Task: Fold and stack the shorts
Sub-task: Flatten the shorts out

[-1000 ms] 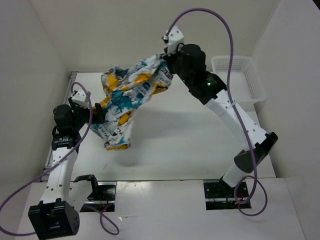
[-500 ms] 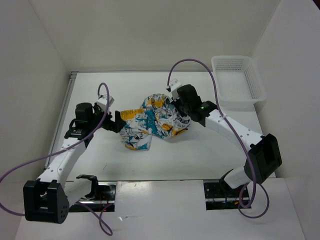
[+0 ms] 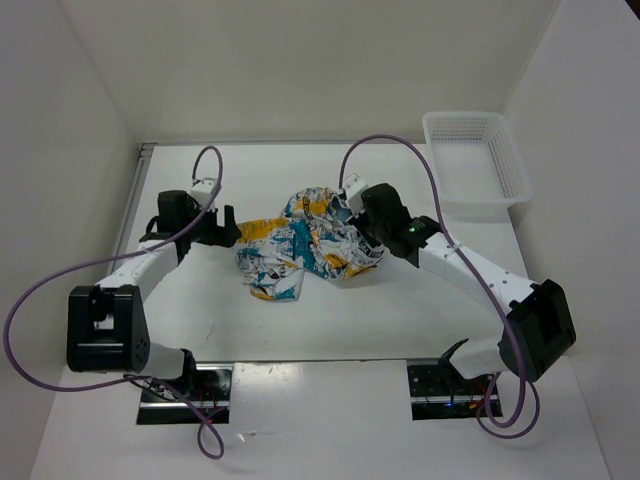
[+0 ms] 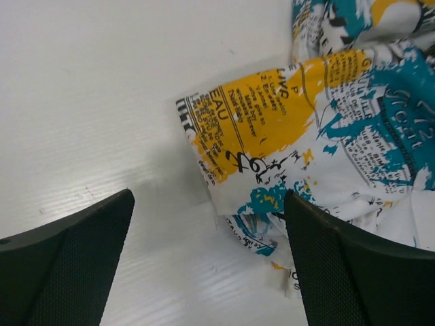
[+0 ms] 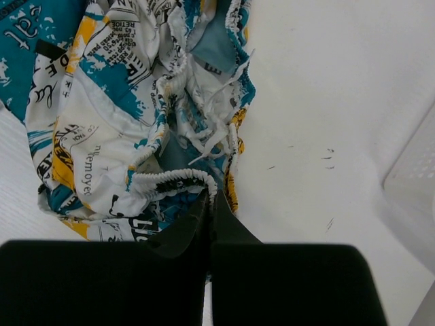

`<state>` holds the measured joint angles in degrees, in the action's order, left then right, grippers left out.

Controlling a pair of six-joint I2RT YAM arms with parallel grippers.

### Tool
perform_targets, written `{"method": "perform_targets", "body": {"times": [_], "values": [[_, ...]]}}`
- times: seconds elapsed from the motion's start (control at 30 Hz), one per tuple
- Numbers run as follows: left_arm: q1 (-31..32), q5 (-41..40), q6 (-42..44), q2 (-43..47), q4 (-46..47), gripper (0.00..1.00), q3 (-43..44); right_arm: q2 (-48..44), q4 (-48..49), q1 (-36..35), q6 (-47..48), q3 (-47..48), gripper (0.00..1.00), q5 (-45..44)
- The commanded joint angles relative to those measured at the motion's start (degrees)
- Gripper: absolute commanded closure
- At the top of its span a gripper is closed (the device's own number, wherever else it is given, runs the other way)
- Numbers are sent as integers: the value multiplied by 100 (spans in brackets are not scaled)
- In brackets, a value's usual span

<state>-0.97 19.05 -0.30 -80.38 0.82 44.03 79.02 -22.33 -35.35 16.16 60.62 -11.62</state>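
Note:
The shorts' yellow corner [image 4: 211,125] is lying flat and only just reaches the open fingers of my left gripper, so I should bring my left gripper lower over its near edge [image 4: 223,209] before I close it.
The shorts [image 3: 305,245] lie crumpled in a heap in the middle of the table, white cloth with yellow-orange and teal patches and dark lettering. My right gripper [image 3: 362,228] is at the heap's right side, shut on the elastic waistband [image 5: 170,180], its tips [image 5: 211,193] pinching the gathered edge. The drawstring shows just above the pinch. My left gripper [image 3: 228,228] sits low at the heap's left edge and is open. In the left wrist view a yellow-printed corner of the shorts [image 4: 272,129] reaches in between the wide-spread fingers [image 4: 88,238], with nothing gripped.
A white mesh basket [image 3: 475,160] stands at the back right of the table, and its edge shows in the right wrist view [image 5: 414,176]. White walls close in the left, back and right sides. Purple cables loop over both arms.
The right gripper has brought the shorts down from hanging in the air to a heap on the table. The left arm has reached forward to the heap's left edge, still open.

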Motion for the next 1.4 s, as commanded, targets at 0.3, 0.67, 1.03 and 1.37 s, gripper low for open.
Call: {"method": "perform_targets", "body": {"times": [0.3,0.67,1.03,1.37], "values": [[-369,1602,30,-575,-407,20,246,-388,352,213,168,-209,100,142],[-316,1338,30,-953,-12,25,114,-335,352,213,221,-156,100,142],[-193,1479,30,-1314,252,42,228,-230,352,213,273,-156,100,142],[-193,1049,30,-1411,199,22,351,-124,352,213,326,-103,100,89]]}}
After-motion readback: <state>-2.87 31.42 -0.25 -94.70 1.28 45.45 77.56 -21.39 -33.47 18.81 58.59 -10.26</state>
